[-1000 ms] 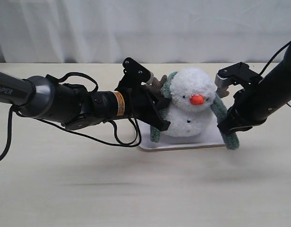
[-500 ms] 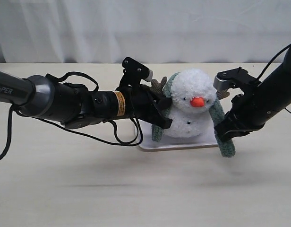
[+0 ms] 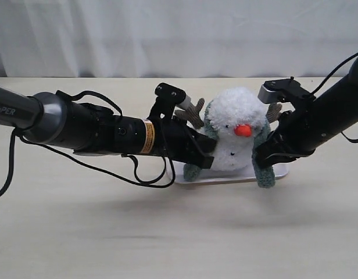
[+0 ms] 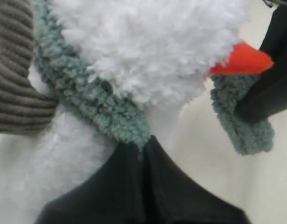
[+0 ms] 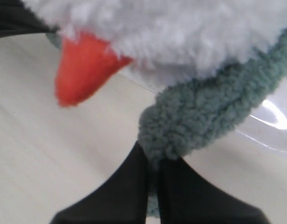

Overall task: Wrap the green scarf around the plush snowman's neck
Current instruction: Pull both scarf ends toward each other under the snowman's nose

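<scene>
My right gripper should open and take the end that my left gripper brings under the nose, because my right gripper is closed on its own scarf end.
The plush snowman stands on a white tray, leaning a little forward, orange nose to the front. The green scarf runs behind its neck, one end hanging down each side. My left gripper is shut on the scarf's left end beside the snowman's body. My right gripper is shut on the right end, just under the head. The other gripper's black finger shows past the nose in the left wrist view.
The tray sits on a pale wooden table with a white curtain behind. Brown twig arms stick out beside the head. Black cables hang from the left arm close to the tray's left edge.
Both grippers have moved inward and lower toward the snowman's front, drawing the scarf ends forward. The snowman has tipped slightly forward and the tray has shifted a little.
</scene>
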`<state>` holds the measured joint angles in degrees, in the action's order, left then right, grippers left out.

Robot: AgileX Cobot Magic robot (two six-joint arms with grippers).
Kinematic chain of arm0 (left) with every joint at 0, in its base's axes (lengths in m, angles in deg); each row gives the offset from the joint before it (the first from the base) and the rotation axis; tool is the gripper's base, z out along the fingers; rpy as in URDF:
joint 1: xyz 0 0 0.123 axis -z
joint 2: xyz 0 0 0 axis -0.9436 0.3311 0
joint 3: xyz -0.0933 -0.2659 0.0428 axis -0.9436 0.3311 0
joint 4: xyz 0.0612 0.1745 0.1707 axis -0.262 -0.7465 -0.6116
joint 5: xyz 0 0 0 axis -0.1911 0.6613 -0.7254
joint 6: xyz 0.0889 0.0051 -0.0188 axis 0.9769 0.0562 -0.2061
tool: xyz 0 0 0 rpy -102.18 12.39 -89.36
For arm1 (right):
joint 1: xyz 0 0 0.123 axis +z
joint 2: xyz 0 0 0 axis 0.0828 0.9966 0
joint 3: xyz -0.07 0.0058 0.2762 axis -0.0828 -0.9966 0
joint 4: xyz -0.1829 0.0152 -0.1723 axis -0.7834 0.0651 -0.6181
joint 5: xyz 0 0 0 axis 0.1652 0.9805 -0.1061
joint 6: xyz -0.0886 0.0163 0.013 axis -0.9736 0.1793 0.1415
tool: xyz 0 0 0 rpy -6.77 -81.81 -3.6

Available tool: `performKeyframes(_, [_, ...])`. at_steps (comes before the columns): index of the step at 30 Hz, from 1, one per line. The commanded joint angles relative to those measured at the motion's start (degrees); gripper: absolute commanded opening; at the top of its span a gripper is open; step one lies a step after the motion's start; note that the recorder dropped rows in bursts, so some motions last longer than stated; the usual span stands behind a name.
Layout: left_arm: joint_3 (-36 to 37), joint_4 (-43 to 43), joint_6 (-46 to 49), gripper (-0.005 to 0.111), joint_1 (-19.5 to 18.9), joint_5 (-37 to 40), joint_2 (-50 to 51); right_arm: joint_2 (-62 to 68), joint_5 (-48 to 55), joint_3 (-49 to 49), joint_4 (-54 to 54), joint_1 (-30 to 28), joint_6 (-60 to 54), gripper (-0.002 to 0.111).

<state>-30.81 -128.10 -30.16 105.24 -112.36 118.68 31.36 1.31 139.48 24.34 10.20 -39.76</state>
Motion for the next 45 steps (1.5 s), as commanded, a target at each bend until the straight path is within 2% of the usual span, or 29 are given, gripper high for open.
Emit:
performKeyframes(1, [-0.43,0.76,-4.35,0.0,0.09,-5.14,-0.07,0.59,-0.95,-0.28,1.97,0.03,-1.35,0.004])
performKeyframes(9, [-0.43,1.22,-8.45,0.0,0.09,-6.01,0.31,3.78,-0.95,-0.28,4.7,0.03,-3.09,0.004])
performKeyframes(15, [-0.43,0.83,-7.91,0.0,0.09,-5.79,1.46,3.9,-0.99,-0.28,7.44,0.03,-6.25,0.004])
performKeyframes(18, [-0.43,-0.54,-7.82,0.0,0.09,-5.79,2.32,4.2,-0.99,-0.28,12.32,0.03,-8.77,0.011])
performKeyframes(21, [-0.43,-1.21,-6.03,0.01,0.09,-5.88,2.71,4.85,0.09,-0.16,13.88,0.03,-10.17,0.026])
performKeyframes(25, [-0.43,-2.4,-4.73,0.036,0.09,-10.06,2.71,5.07,0.69,-0.16,13.88,0.03,-9.88,0.045])
performKeyframes(27, [-0.43,-3.67,-4.64,0.047,0.09,-13.17,2.71,5.07,1.21,-0.16,13.88,0.03,-9.88,0.05])
performKeyframes(29, [-0.43,-3.8,-4.64,0.052,0.09,-15.3,2.71,5.07,1.79,-0.16,13.19,0.03,-9.6,0.052])
performKeyframes(37, [-0.43,-5.57,-5.12,0.055,-0.02,-12.79,2.71,4.5,3.77,2.43,1.01,0.03,1.16,0.052])
performKeyframes(45, [-0.43,-4.12,-5.47,0.055,1.2,-18.74,2.71,4.27,8.89,2.56,7.83,0.03,-4.81,0.051])
